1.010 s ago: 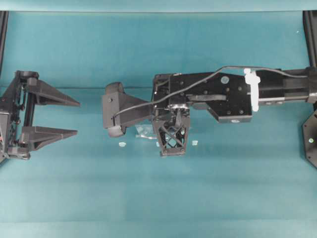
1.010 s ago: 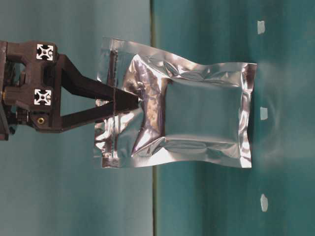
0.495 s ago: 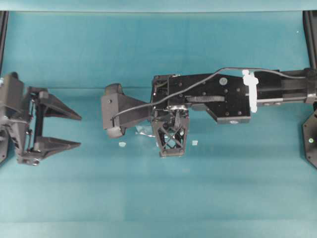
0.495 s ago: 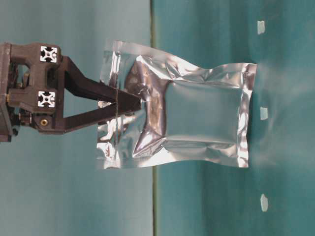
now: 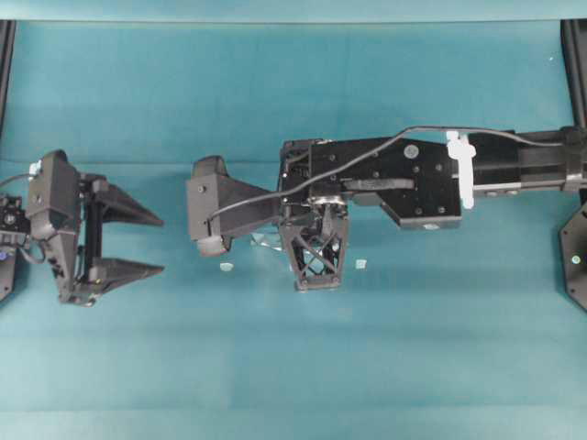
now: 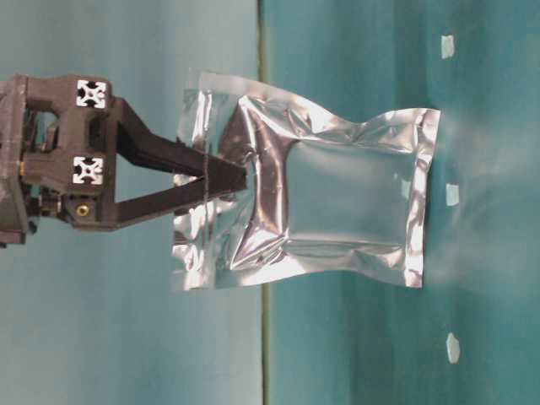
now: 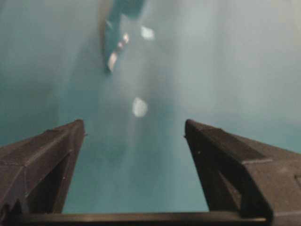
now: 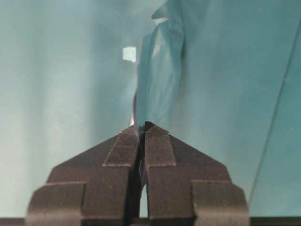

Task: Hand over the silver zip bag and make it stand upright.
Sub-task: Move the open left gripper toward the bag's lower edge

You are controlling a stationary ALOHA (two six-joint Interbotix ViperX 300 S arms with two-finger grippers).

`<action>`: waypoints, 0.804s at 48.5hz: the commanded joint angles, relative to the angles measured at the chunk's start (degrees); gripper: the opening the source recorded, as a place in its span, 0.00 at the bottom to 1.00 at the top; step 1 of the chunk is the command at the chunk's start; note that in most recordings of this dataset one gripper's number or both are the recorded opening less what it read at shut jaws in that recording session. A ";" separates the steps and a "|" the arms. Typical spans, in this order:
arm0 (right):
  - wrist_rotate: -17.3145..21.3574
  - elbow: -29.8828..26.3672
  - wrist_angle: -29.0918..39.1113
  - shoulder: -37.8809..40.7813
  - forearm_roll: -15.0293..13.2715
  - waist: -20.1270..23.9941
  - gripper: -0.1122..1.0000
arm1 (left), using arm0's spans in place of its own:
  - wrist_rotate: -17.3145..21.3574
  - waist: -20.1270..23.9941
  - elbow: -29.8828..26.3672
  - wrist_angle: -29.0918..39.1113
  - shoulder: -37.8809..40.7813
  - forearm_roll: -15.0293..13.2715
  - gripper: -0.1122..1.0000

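Observation:
The silver zip bag (image 5: 267,241) has a thin, wrinkled edge (image 7: 117,51), so its side will crease and bend when the robot's left gripper squeezes it.
The silver zip bag (image 6: 346,202) hangs by its zip end from my right gripper (image 6: 242,177), whose jaws are shut on the foil. Its lower edge is close to the teal table; I cannot tell if it touches. From overhead only a thin sliver of the bag (image 5: 266,240) shows under the right gripper (image 5: 315,264), which points down. In the right wrist view the bag (image 8: 160,70) runs edge-on away from the shut gripper (image 8: 143,126). My left gripper (image 5: 161,245) is open at the left, empty, pointing at the bag (image 7: 114,44) from a distance; its fingers (image 7: 70,136) frame bare table.
Tiny pale scraps lie on the teal cloth: one (image 5: 226,267) left of the bag, one (image 5: 361,264) to its right, and one (image 7: 139,107) between them. The right arm (image 5: 413,179) spans the table from the right edge.
The left gripper has moved right, towards the bag, turning but staying about as open as before. The right gripper has shifted slightly with the bag still held.

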 commanded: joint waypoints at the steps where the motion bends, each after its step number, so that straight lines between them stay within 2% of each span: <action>1: 0.00 0.26 -1.23 -1.32 -0.09 0.18 0.16 | 0.88 0.18 -0.79 -4.22 3.34 0.18 0.94; 15: 0.18 1.32 -2.37 -1.76 -0.09 0.26 0.16 | 2.81 0.35 -5.54 -13.36 17.40 0.18 0.94; 22: -0.09 1.41 -2.46 -1.85 -0.09 0.35 0.16 | 4.66 0.53 -9.23 -15.03 22.94 0.18 0.94; 39: -0.88 1.14 -2.64 -1.76 -0.18 0.97 0.16 | 6.15 1.32 -15.73 -15.29 26.89 0.18 0.94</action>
